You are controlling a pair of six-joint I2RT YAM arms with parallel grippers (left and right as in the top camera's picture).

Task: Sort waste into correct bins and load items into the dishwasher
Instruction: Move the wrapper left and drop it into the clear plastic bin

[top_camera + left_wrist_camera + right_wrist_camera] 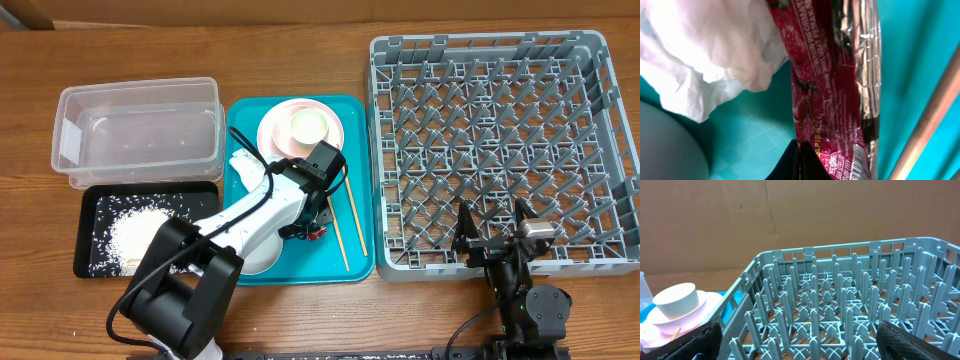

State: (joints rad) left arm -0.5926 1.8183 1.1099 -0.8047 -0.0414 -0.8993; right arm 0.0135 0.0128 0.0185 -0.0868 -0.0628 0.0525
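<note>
My left gripper holds only the red snack wrapper's end (832,157), so I should keep moving the wrapper until it hangs over the open clear tub (140,130) and let go of it there.
My left gripper (312,222) is down in the teal tray, shut on the edge of the red snack wrapper (319,234). In the left wrist view the fingers (799,161) pinch the wrapper (832,95), with the crumpled white napkin (710,45) touching it. The napkin (245,170) lies in the tray beside my arm. Two chopsticks (350,225) lie right of the wrapper. The pink-white plate (275,135) bears a white cup (308,124). A white bowl (262,255) shows partly under my arm. My right gripper (493,235) is open and empty at the grey dish rack's (505,145) front edge.
The clear tub (135,130) stands at the back left. In front of it the black tray (90,215) holds white rice (135,238). The teal tray (365,265) lies between these bins and the rack. The right wrist view shows the rack's pegs (840,310) and the plate (710,302).
</note>
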